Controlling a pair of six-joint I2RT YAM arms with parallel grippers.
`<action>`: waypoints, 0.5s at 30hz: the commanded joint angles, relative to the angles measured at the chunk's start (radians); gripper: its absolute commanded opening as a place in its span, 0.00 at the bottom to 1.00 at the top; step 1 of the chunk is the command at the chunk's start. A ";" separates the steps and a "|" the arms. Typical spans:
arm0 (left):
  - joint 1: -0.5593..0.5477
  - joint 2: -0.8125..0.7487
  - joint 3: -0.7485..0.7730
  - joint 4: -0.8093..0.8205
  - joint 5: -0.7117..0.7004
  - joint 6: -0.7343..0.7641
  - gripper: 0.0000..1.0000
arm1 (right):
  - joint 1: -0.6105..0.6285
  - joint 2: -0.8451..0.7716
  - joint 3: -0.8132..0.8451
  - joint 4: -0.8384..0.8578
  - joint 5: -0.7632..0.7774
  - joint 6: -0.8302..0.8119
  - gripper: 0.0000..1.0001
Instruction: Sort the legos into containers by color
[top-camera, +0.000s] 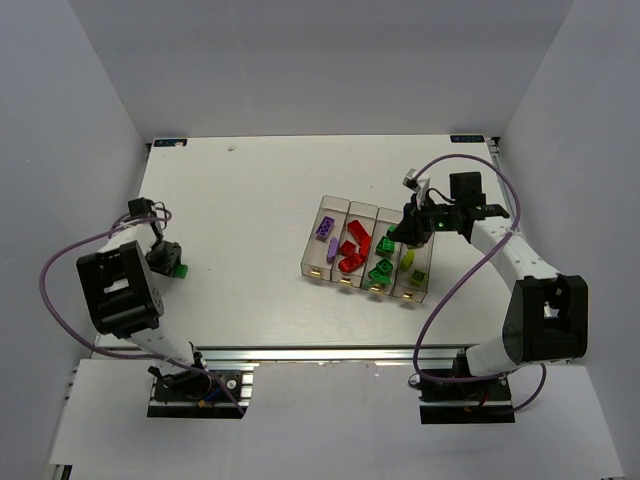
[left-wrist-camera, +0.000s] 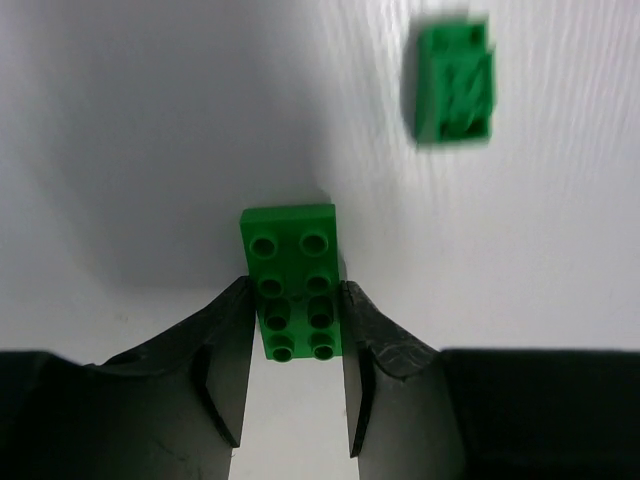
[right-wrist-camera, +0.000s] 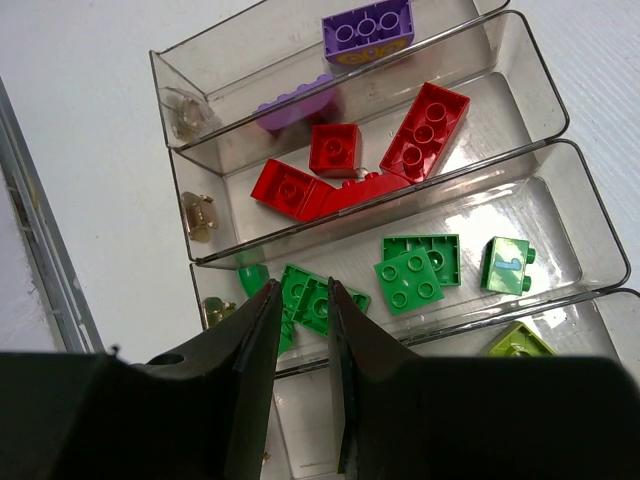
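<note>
My left gripper is squeezing both long sides of the green lego (left-wrist-camera: 292, 285), so I should keep moving the lego until it is above the bin of green legos (top-camera: 382, 258), then let go.
My left gripper (top-camera: 170, 262) is down at the table's left side. In the left wrist view its jaws press both long sides of a green lego (left-wrist-camera: 295, 280) with two rows of studs, held just above the table. A second green lego (left-wrist-camera: 455, 80) lies farther off, blurred. The four joined containers (top-camera: 316, 262) sit right of centre and hold purple (right-wrist-camera: 365, 30), red (right-wrist-camera: 425, 125), green (right-wrist-camera: 410, 280) and yellow-green (right-wrist-camera: 518, 343) legos, one colour per bin. My right gripper (right-wrist-camera: 302, 287) hovers over the green bin, open by a narrow gap, with nothing between its fingers.
An aluminium rail (top-camera: 330, 355) runs along the table's near edge, with both arm bases below it. Purple cables (top-camera: 60, 262) loop beside each arm. Grey walls close in the table on the left, right and far sides.
</note>
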 joint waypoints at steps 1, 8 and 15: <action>-0.025 -0.148 -0.080 0.014 0.105 0.002 0.24 | -0.005 -0.034 0.020 0.006 -0.005 -0.022 0.31; -0.230 -0.334 -0.146 0.202 0.413 0.035 0.07 | -0.018 -0.037 0.037 -0.002 -0.016 -0.019 0.31; -0.592 -0.287 -0.090 0.579 0.643 0.033 0.04 | -0.037 -0.051 0.052 -0.002 -0.018 0.015 0.31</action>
